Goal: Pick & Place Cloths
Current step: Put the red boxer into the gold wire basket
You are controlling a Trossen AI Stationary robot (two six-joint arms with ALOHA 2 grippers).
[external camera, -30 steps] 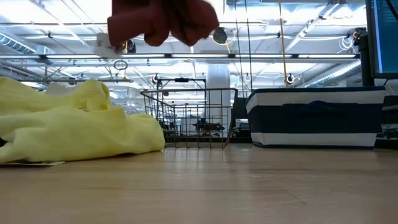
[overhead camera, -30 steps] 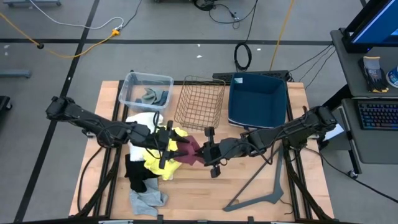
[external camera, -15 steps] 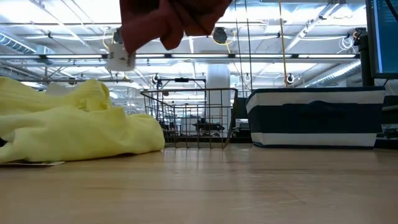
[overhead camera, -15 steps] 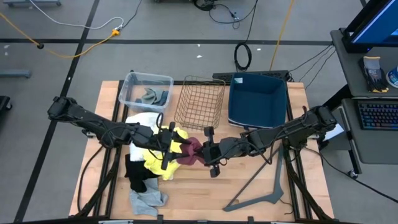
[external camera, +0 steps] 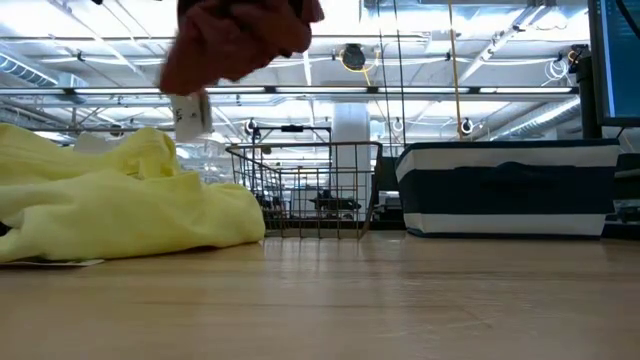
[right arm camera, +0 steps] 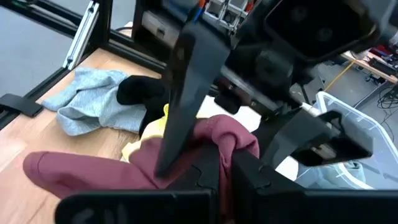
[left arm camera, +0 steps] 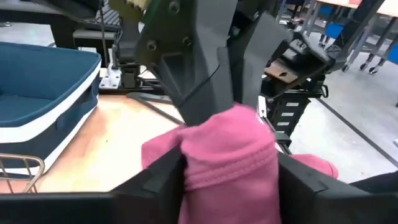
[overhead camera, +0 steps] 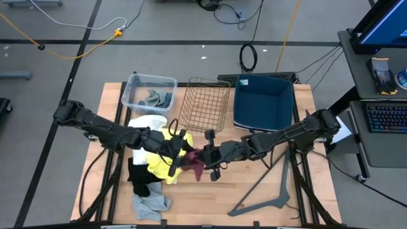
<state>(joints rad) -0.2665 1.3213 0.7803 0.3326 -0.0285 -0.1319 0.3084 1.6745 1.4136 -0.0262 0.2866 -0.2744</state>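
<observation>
The maroon cloth [overhead camera: 193, 160] is held in both my grippers, so next my right gripper opens and backs away before my left gripper lowers the cloth into the wire basket [overhead camera: 205, 106].
A maroon cloth [overhead camera: 194, 159] is held in the air between my two grippers over the table's middle. It shows at the top of the low view [external camera: 240, 40], with a white tag [external camera: 190, 115] hanging from it. My left gripper [overhead camera: 182, 151] reaches it from the table's left and my right gripper [overhead camera: 206, 156] from the table's right; both are shut on it. A yellow cloth [overhead camera: 159, 162] lies under my left gripper, with white [overhead camera: 149, 122], black [overhead camera: 137, 179] and light grey [overhead camera: 151, 205] cloths around it on the table. My left gripper pinches a bunched fold of the maroon cloth [left arm camera: 230, 158] between its two fingers [left arm camera: 163, 182]. The fingers come level from the table's left. The cloth fills the gap between them and is clear of the table. My right gripper pinches the maroon cloth at a bunched part [right arm camera: 219, 142] between its two fingers, which come level from the table's right. The rest of the cloth [right arm camera: 93, 171] trails below and beside the fingers, slack and clear of the table.
At the far edge stand a clear bin [overhead camera: 150, 93] with a grey-green cloth, a wire basket [overhead camera: 205, 102] and a blue bin [overhead camera: 264, 102]. A grey V-shaped bar [overhead camera: 267, 196] lies at the near right. Bare wood shows in the near middle.
My right gripper has gone toward the table's left with the maroon cloth, and my left gripper has gone toward the right, so the two now meet at the cloth. The cloth stays lifted; its tag now hangs lower.
</observation>
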